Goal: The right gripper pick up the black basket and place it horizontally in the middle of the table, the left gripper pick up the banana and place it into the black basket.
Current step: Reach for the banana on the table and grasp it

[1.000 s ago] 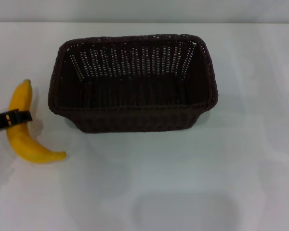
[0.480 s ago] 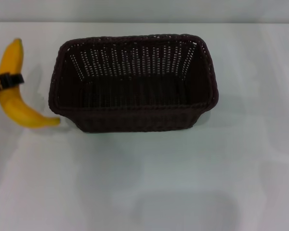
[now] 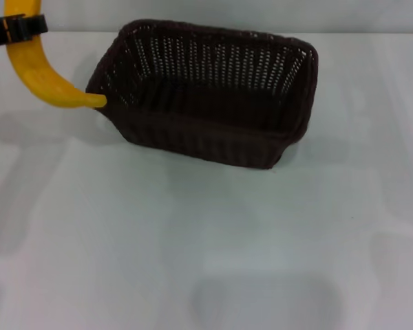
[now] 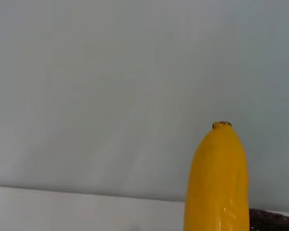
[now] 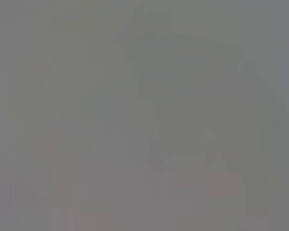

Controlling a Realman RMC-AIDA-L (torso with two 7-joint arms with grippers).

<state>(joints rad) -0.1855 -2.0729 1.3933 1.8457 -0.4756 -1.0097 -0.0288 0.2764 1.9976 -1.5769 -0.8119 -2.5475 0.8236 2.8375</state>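
My left gripper should move the banana farther right over the basket's opening before it lowers the banana inside, because the banana's lower end [image 3: 100, 100] is only at the left corner of the black basket [image 3: 110, 60].
The banana [image 3: 38, 75] hangs above the table [image 3: 193, 240] at the far left, with my left gripper [image 3: 14, 29] shut across its upper part. Its lower end touches the left corner of the black basket [image 3: 206, 141]. The basket lies skewed near the table's far middle, open side up and with nothing in it. In the left wrist view the banana [image 4: 216, 183] points up close to the camera, with a bit of the basket's rim [image 4: 274, 219] behind it. My right gripper is out of view, and the right wrist view is plain grey.
Bare white table surface stretches in front of the basket and to its right. A grey wall runs behind the table's far edge [image 3: 372, 32].
The left gripper has lifted the banana off the table and carried it up and toward the basket. The basket has turned and shifted, its left end now farther away.
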